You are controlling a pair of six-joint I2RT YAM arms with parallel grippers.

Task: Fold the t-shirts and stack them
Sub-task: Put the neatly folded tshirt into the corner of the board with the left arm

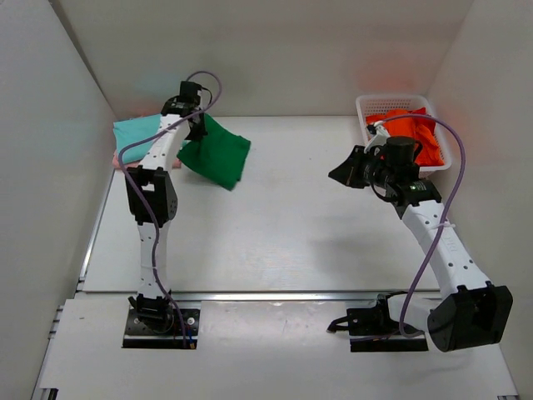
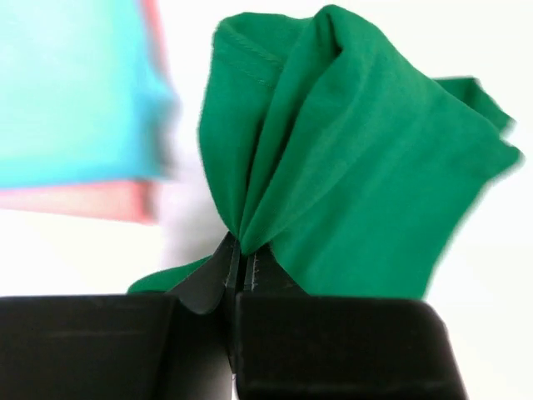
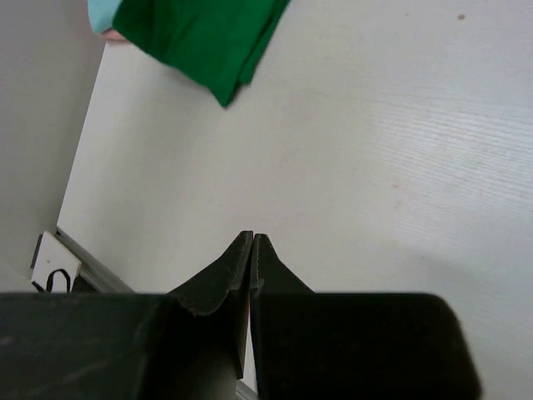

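The dark green t-shirt [image 1: 218,157] is folded and the teal t-shirt [image 1: 136,133] lies flat beside it. I keep my left gripper moving over the teal t-shirt and release there.
My left gripper [image 1: 198,123] is shut on the dark green t-shirt [image 1: 218,152] at the far left and holds its bunched edge up off the table; the pinch shows in the left wrist view [image 2: 240,250], with the green cloth [image 2: 350,175] fanning out above it. The teal t-shirt [image 1: 137,129] lies folded on the pale pink t-shirt [image 1: 116,157] just left of it; both show in the left wrist view, teal [image 2: 75,83] over pink [image 2: 83,200]. The orange-red t-shirt [image 1: 414,133] lies in the basket. My right gripper [image 1: 340,175] is shut and empty above the table [image 3: 251,242].
The white lattice basket [image 1: 363,107] stands at the far right corner. White walls close in the table on the left, back and right. A metal rail [image 1: 250,295] runs along the near edge. The dark green shirt also shows in the right wrist view [image 3: 200,37].
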